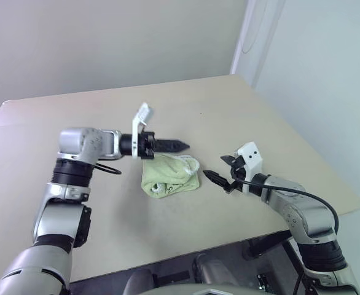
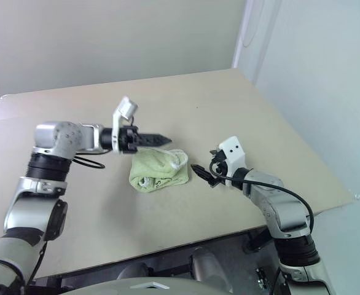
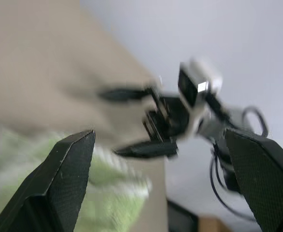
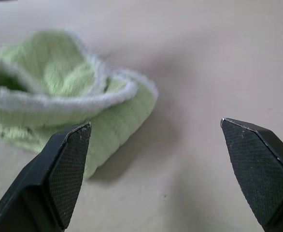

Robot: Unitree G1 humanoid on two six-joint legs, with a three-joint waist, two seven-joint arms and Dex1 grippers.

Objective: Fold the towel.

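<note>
The towel's white-edged fold gapes open, so my right gripper should move back in and flatten the fold while my left gripper steadies the towel's opposite side.
The towel is a light-green terry cloth with white edging, lying in a loosely rolled, crumpled bundle on the tan table. My left gripper hovers just above the towel's far edge, pointing right. In the left wrist view its fingers stand wide apart with nothing between them, so it is open. My right gripper sits a short way to the right of the towel, pointing at it, open and empty. The right wrist view has the towel ahead of the spread fingers, apart from them.
The table's right edge and front edge run close behind and below my right arm. A black cable loops off the right wrist. In the left wrist view, beyond the towel, my right gripper faces the left one.
</note>
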